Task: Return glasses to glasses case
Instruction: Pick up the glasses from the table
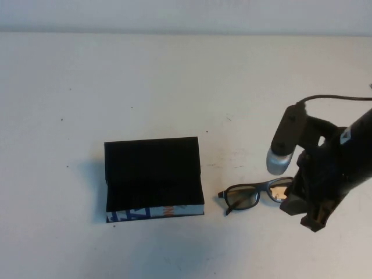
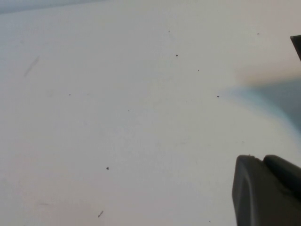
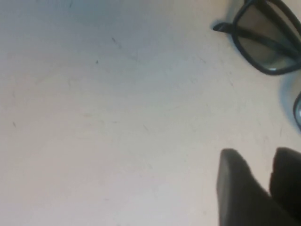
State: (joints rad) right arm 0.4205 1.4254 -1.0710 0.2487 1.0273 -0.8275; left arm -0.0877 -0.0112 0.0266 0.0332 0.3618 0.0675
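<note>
My right gripper is open, and the glasses (image 1: pixel 243 197) are clear of the glasses case with their bridge uncovered, so it should keep on toward the bridge (image 1: pixel 264 186) and close there.
The glasses case (image 1: pixel 152 177) stands open on the white table left of centre, its black lid raised and its black lining showing, with blue and orange print on the front side. The black-framed glasses (image 1: pixel 256 195) lie on the table just right of the case. One lens also shows in the right wrist view (image 3: pixel 265 33). My right gripper (image 1: pixel 302 214) hangs over the right end of the glasses, slightly open and empty; its tips (image 3: pixel 258 155) sit above bare table. My left gripper (image 2: pixel 261 157) is shut and empty over bare table, out of the high view.
The white table (image 1: pixel 174 75) stretches bare behind and left of the case. A dark corner (image 2: pixel 297 47) with a bluish shadow below it shows at the edge of the left wrist view. The right arm's cable (image 1: pixel 337 97) loops above the wrist.
</note>
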